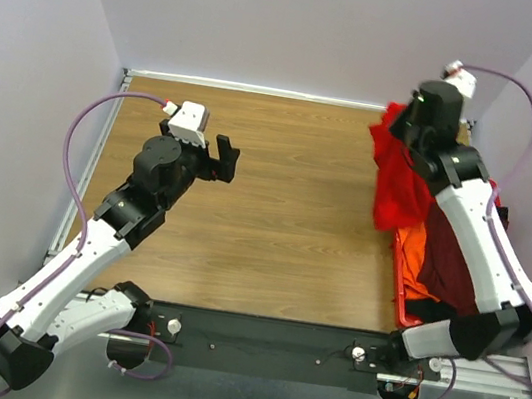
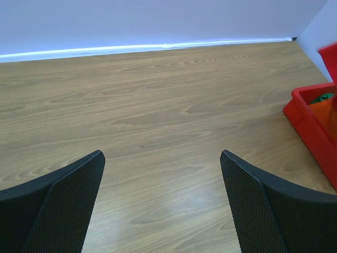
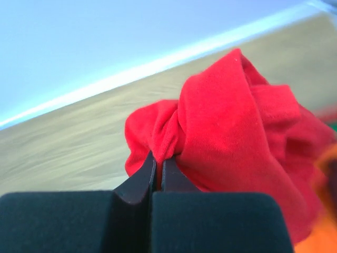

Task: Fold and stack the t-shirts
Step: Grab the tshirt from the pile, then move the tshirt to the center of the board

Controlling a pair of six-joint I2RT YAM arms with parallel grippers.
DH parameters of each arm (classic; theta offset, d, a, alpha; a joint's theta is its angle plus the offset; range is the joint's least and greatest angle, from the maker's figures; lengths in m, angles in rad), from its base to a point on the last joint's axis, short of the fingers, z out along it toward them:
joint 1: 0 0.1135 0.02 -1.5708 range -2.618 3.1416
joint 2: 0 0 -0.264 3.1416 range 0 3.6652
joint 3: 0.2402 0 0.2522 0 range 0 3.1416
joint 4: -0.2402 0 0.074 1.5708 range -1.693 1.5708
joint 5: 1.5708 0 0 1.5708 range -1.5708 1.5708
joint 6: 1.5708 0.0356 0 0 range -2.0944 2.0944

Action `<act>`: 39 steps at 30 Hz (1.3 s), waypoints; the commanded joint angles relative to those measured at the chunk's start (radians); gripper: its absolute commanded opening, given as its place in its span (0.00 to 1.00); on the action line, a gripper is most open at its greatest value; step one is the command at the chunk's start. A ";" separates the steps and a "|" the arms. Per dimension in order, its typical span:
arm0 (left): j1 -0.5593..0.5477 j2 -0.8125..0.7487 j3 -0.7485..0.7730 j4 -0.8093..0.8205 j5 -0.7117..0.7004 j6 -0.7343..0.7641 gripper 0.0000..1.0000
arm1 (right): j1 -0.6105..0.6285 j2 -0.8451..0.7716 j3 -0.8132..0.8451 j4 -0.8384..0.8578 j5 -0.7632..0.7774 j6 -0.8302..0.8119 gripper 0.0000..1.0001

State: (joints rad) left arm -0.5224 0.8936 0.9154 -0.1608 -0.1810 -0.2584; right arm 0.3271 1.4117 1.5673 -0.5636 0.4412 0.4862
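I should use my right gripper to put the t-shirt down in the middle of the table [image 1: 278,201] so both grippers can spread it, because the red t-shirt hangs bunched [image 1: 398,190] by the bin, far from my left gripper.
A bright red t-shirt [image 1: 396,180] hangs bunched at the far right, above the back of a red bin [image 1: 402,272]. My right gripper [image 3: 159,161] is shut on a fold of this red t-shirt [image 3: 231,126], the cloth pinched between the two fingers. In the top view the wrist hides those fingers. An orange t-shirt [image 1: 417,256] and a dark maroon t-shirt [image 1: 451,259] lie in the bin under the right arm. My left gripper [image 1: 220,159] hovers over the left-middle of the table, open and empty, its fingers [image 2: 73,195] wide apart above bare wood.
The red bin [image 2: 308,124] stands along the table's right edge, with orange cloth [image 2: 326,113] showing inside. Lilac walls close the table at the back and both sides. A wooden tabletop [image 1: 286,203] spreads between the two arms.
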 commanded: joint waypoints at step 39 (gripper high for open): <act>-0.115 0.185 -0.371 0.205 -0.018 -0.535 0.75 | 0.510 0.121 -0.585 0.160 0.082 0.253 0.80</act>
State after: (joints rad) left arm -0.5385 1.0100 0.5495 -0.0666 -0.1795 -0.6998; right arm 0.8429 1.5700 1.0214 -0.4133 0.3969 0.6659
